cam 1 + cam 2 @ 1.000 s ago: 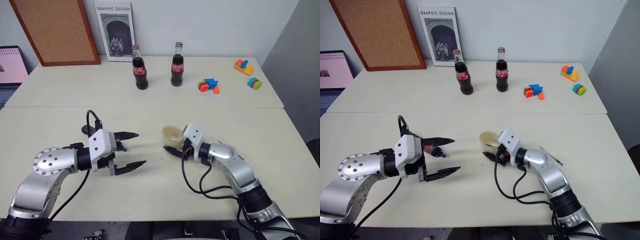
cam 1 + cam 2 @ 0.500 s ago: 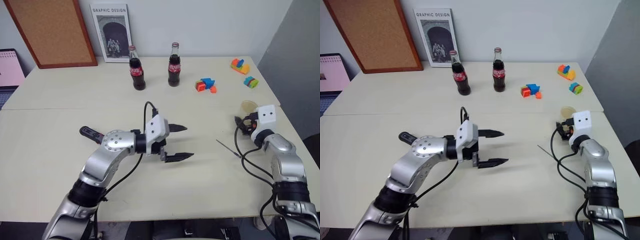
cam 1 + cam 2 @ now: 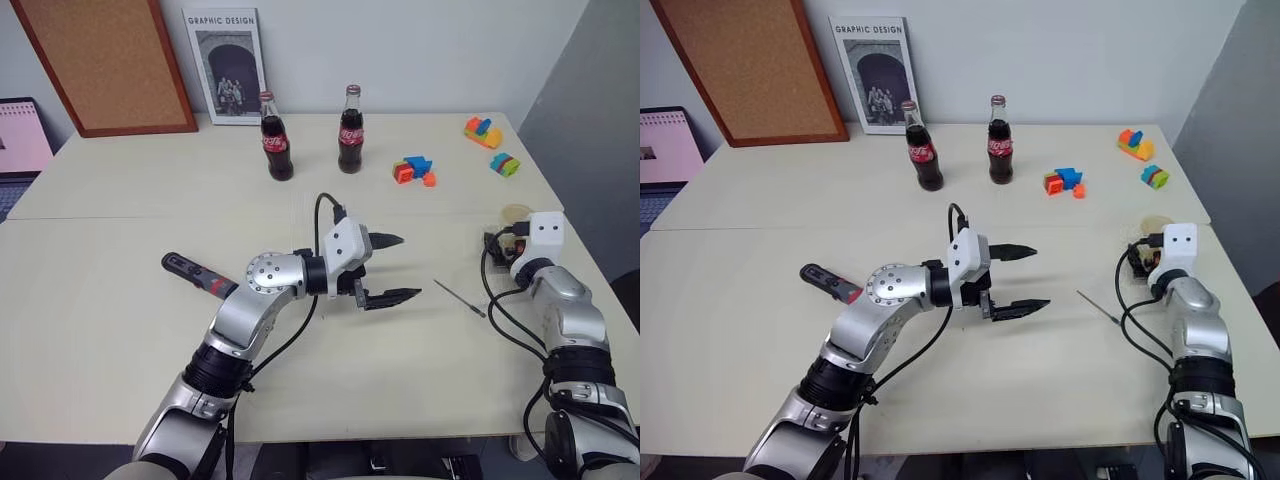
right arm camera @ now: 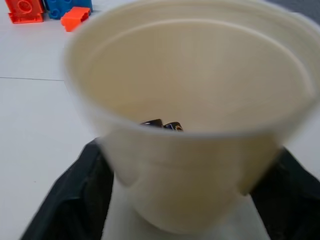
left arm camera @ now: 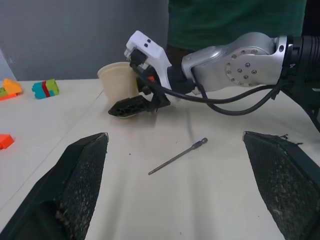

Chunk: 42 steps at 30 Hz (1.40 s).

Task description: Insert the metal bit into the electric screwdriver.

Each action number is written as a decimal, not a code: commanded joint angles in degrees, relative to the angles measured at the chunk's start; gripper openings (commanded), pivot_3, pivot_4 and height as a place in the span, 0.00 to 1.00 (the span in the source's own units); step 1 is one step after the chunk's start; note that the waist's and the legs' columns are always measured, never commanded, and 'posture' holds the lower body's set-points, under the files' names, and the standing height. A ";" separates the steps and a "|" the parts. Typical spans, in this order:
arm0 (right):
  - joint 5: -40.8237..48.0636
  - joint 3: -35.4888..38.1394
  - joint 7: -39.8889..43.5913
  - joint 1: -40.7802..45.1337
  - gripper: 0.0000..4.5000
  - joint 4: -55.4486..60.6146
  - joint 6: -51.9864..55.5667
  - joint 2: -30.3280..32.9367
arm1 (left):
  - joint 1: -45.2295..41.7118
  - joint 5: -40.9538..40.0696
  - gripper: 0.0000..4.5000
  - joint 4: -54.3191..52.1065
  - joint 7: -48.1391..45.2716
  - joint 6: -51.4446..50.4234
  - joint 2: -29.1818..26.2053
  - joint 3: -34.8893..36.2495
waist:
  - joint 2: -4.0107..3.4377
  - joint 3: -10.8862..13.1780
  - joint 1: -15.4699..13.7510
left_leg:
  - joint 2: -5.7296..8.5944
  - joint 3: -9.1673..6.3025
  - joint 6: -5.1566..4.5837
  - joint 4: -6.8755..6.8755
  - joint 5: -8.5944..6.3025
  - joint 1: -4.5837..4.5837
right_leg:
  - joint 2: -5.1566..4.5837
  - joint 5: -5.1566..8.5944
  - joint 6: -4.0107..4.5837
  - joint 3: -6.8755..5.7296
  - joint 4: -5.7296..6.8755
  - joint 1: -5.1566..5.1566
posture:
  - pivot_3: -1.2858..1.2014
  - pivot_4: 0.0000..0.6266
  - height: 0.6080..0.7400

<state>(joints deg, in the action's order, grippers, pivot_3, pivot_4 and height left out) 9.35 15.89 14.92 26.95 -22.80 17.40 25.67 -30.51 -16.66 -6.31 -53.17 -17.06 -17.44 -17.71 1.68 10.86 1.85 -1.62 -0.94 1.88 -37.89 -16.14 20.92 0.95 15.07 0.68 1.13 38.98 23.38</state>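
The metal bit has a thick blue end [image 5: 199, 143]. I expect its thin shaft [image 5: 170, 162] to stay outside the electric screwdriver when I push that thick end in.
The electric screwdriver [image 3: 196, 275], black with a red band, lies on the table at the left, behind my left arm's elbow. The metal bit [image 3: 460, 298], a thin grey rod, lies flat on the table right of centre. It also lies ahead of the fingers in the left wrist view [image 5: 178, 156]. My left gripper [image 3: 408, 267] hovers open and empty at the table's middle, pointing right toward the bit, a short way from it. My right gripper [image 4: 187, 150] sits near the right table edge, open, with a paper cup [image 3: 515, 213] standing upright between its fingers.
Two cola bottles [image 3: 276, 150] [image 3: 349, 144] stand at the back centre. Coloured toy blocks [image 3: 414, 169] [image 3: 485, 131] lie at the back right. A poster [image 3: 228, 66] and a cork board [image 3: 105, 65] lean on the wall. The table's right edge runs close to the cup.
My right arm carried the paper cup from the table's centre to the right edge, leaving the bit lying uncovered. My left gripper swung right, away from the screwdriver, to the centre.
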 commanded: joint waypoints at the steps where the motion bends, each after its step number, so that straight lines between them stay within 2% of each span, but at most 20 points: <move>1: 1.82 1.52 -0.59 -0.08 1.00 4.58 1.24 -0.02 | -1.10 -2.02 1.00 -1.88 -1.00 -0.67 0.32 1.17 | 0.00 0.00 0.00 | 0.00 0.00 0.00 0.00 0.00 0.00 | 0.00 0.00 0.00 0.01 0.00 0.00 | 0.52 0.24 1.00; 6: 2.74 2.14 -1.44 -2.57 1.00 10.47 4.26 -0.31 | -1.15 -2.92 1.00 -2.71 -1.98 -2.73 -0.61 1.15 | -0.01 0.00 0.00 | -0.01 -0.03 0.00 0.02 0.00 0.00 | 0.01 0.01 -0.01 -0.03 0.00 0.00 | 0.52 0.24 1.00; 9: 3.90 3.55 -2.67 -6.53 1.00 17.87 8.19 -0.42 | -1.02 -3.00 1.00 -3.34 -2.43 -3.04 -1.01 1.21 | -0.02 -0.01 -0.12 | -0.02 -0.06 0.00 0.01 0.00 0.02 | 0.01 0.01 -0.02 -0.06 0.00 0.00 | 0.52 0.24 1.00; 11: 4.38 4.36 -3.57 -10.72 1.00 24.62 11.45 -0.24 | -0.94 -2.33 1.00 -3.58 -2.73 -2.40 -1.63 1.07 | -0.05 -0.02 -0.19 | -0.02 -0.07 0.00 0.02 0.00 0.02 | 0.01 0.02 -0.03 -0.06 -0.01 0.00 | 0.52 0.24 1.00; 16: 5.82 5.09 0.48 -24.24 1.00 41.84 16.53 2.95 | -0.26 -2.09 1.00 -4.96 -3.79 -2.37 -4.50 1.82 | -0.20 -0.09 -0.31 | 0.02 -0.15 0.01 0.04 0.00 0.10 | -0.02 0.08 -0.13 -0.10 -0.04 0.03 | 0.52 0.24 1.00; 21: 6.90 4.98 9.43 -35.83 1.00 54.06 16.30 10.25 | 0.08 -2.48 1.00 -6.57 -5.47 -2.81 -10.40 4.95 | -0.24 -0.09 0.18 | 0.02 -0.21 0.01 0.03 -0.01 0.01 | -0.01 0.08 -0.17 0.01 -0.02 0.01 | 0.52 0.24 1.00; 24: 13.75 4.58 21.44 -40.85 1.00 64.37 14.13 16.04 | 0.39 -2.83 1.00 -6.63 -9.59 -3.08 -19.78 10.07 | -0.30 -0.05 0.37 | 0.05 -0.21 0.01 0.04 -0.01 -0.03 | 0.07 0.06 -0.18 -0.05 0.03 -0.02 | 0.52 0.24 1.00; 27: 19.29 1.43 27.64 -39.69 1.00 69.97 15.63 20.34 | 1.46 -1.57 1.00 -4.42 -15.12 -0.50 -29.86 13.69 | -0.30 -0.03 0.89 | -0.07 -0.29 0.00 0.08 -0.01 -0.08 | 0.40 0.06 -0.16 -0.22 0.02 -0.02 | 0.52 0.24 1.00; 32: 21.32 -6.49 30.53 -29.49 1.00 67.87 16.66 22.52 | 3.11 6.32 1.00 4.14 -23.94 14.30 -43.57 13.79 | -0.23 0.01 0.75 | -0.03 -0.35 0.01 0.11 -0.01 -0.08 | 0.38 0.10 -0.10 -0.39 -0.04 0.00 | 0.52 0.24 1.00; 37: 19.41 -15.93 31.83 -20.94 1.00 64.70 15.76 20.66 | 0.40 11.35 1.00 12.96 -29.90 24.80 -47.88 10.90 | -0.12 0.10 -0.17 | -0.04 -0.25 -0.01 0.10 -0.02 0.13 | 0.10 0.15 -0.01 -0.31 -0.15 0.13 | 0.52 0.24 1.00; 40: 17.49 -19.90 31.14 -19.24 1.00 63.39 14.43 18.61 | -2.39 16.80 1.00 18.59 -30.85 31.08 -47.98 7.79 | -0.08 0.07 -0.73 | 0.00 -0.30 -0.02 0.05 -0.03 0.48 | 0.10 0.16 -0.03 -0.43 -0.27 0.30 | 0.52 0.24 1.00; 42: 16.64 -21.51 30.09 -19.45 1.00 63.26 13.95 17.12 | -4.33 19.24 1.00 21.42 -30.39 33.28 -46.44 6.07 | -0.07 0.08 -0.93 | 0.05 -0.27 -0.02 -0.08 -0.02 1.06 | 0.09 0.14 -0.05 -0.38 -0.17 0.81 | 0.52 0.24 1.00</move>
<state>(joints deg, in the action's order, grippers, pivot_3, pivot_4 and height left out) 26.94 -4.64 45.84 7.49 39.67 32.94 43.68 -32.60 -0.07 13.31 -83.58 13.23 -64.46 -10.58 1.61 10.93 0.92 -1.56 -1.22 1.86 -38.02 -16.16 22.05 1.02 15.20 0.62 0.74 38.81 24.23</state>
